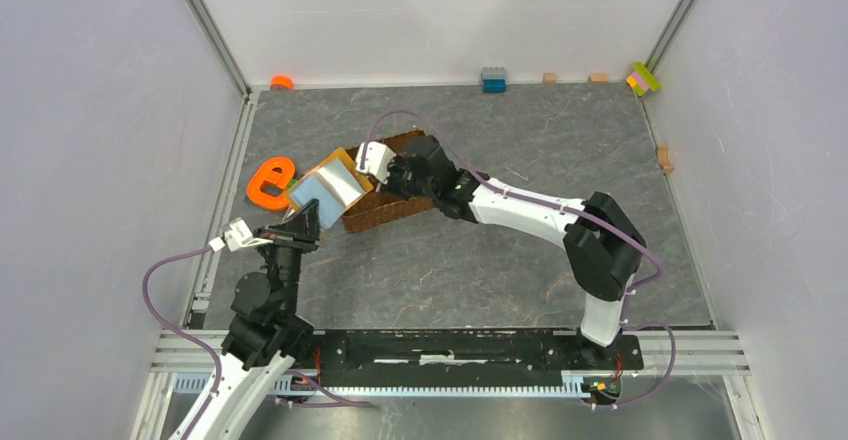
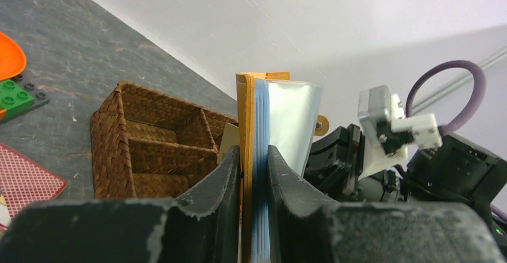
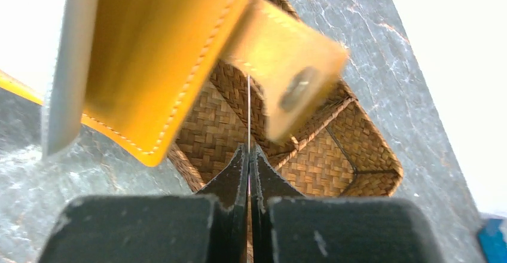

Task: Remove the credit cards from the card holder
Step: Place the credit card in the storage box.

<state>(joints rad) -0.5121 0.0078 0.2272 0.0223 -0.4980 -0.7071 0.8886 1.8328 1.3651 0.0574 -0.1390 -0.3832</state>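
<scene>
I should keep carrying the thin credit card (image 3: pixel 249 116) over the woven tray (image 1: pixel 370 210) with my right gripper and let go of it there, because it is clear of the orange card holder.
The orange card holder (image 1: pixel 325 188) hangs open above the table, its pale blue-grey lining (image 2: pixel 290 119) showing. My left gripper (image 2: pixel 253 152) is shut on its lower edge, one finger on the orange cover and the other on the lining. In the right wrist view the card holder (image 3: pixel 161 54) and its snap tab (image 3: pixel 287 72) fill the upper left. My right gripper (image 3: pixel 249 149) is shut on a thin credit card (image 3: pixel 249 107), seen edge-on as a pale line over the tray. From the left wrist, a beige corner of a credit card (image 2: pixel 229 138) shows just left of the holder.
A brown woven divided tray (image 1: pixel 390 210) lies right behind the card holder, under my right gripper (image 1: pixel 362 178). An orange e-shaped toy (image 1: pixel 268 182) lies to the left. Toy bricks (image 1: pixel 493 80) line the back wall. A green brick (image 2: pixel 15 95) and a red patterned sheet (image 2: pixel 24 182) lie near the left arm.
</scene>
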